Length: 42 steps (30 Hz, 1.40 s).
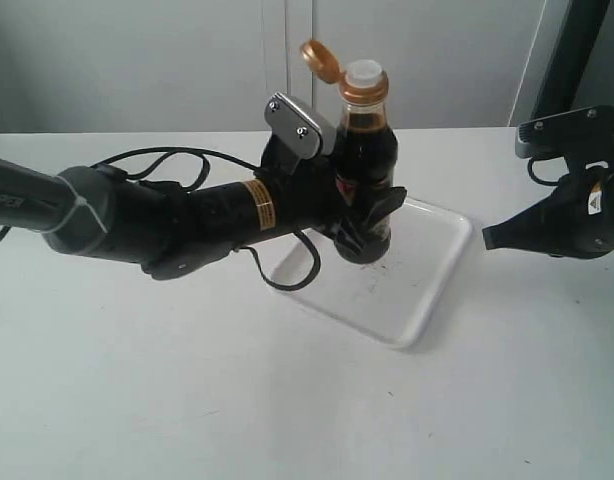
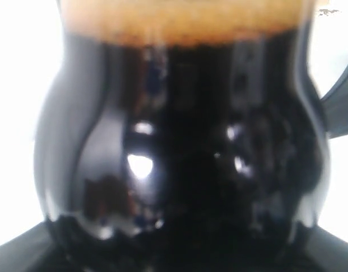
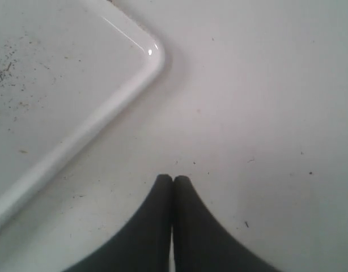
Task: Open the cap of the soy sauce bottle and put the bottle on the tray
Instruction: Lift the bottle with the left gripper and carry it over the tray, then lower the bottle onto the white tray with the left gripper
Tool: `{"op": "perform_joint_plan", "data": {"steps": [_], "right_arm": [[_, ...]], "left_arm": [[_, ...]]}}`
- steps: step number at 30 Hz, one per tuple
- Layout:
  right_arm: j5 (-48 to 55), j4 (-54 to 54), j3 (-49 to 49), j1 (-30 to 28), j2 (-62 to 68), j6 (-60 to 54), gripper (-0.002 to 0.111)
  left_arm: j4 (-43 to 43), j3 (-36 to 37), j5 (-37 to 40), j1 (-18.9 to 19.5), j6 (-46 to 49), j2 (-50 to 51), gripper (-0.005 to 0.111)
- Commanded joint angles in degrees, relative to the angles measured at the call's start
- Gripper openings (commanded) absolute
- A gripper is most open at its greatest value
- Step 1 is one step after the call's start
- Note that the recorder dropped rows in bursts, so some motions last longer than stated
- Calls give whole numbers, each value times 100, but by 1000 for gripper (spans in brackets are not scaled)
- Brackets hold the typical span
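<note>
The golden cap [image 1: 321,61] is open and the bottle is upright over the tray, so the robot's left gripper should keep lowering it and let go once the bottle's base touches the tray's bottom [image 1: 371,281].
The soy sauce bottle [image 1: 367,150] is held upright over the white tray [image 1: 427,300], its base clear above the tray floor. Its golden cap [image 1: 322,60] is flipped open to the left, and the white spout [image 1: 364,72] shows. My left gripper [image 1: 372,222] is shut on the bottle's lower body. In the left wrist view the dark bottle [image 2: 179,158] fills the frame, so the fingers are barely seen. My right gripper [image 1: 487,238] hovers to the right of the tray, shut and empty; its tips [image 3: 173,180] meet above the table beside the tray's corner [image 3: 154,56].
The white table [image 1: 187,400] spreads around the tray. A black cable [image 1: 277,275] loops from the left arm onto the tray's left edge. A dark post [image 1: 572,55] stands at the back right. Dark specks lie on the tray floor [image 3: 4,62].
</note>
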Motion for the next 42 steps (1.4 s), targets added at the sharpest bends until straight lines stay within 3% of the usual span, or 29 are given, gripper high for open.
{"op": "perform_joint_plan", "data": {"steps": [1, 21, 38, 42], "right_arm": [[-57, 4, 42, -57, -4, 3, 0], [-168, 4, 42, -57, -4, 3, 0], [-205, 4, 42, -57, -4, 3, 0], [-205, 4, 42, -57, -4, 3, 0]], "left_arm": [[-161, -357, -517, -33, -53, 71, 0], [-163, -1385, -24, -33, -319, 867, 0], [-174, -1397, 161, -33, -324, 993, 0], [-174, -1397, 544, -33, -456, 993, 0]]}}
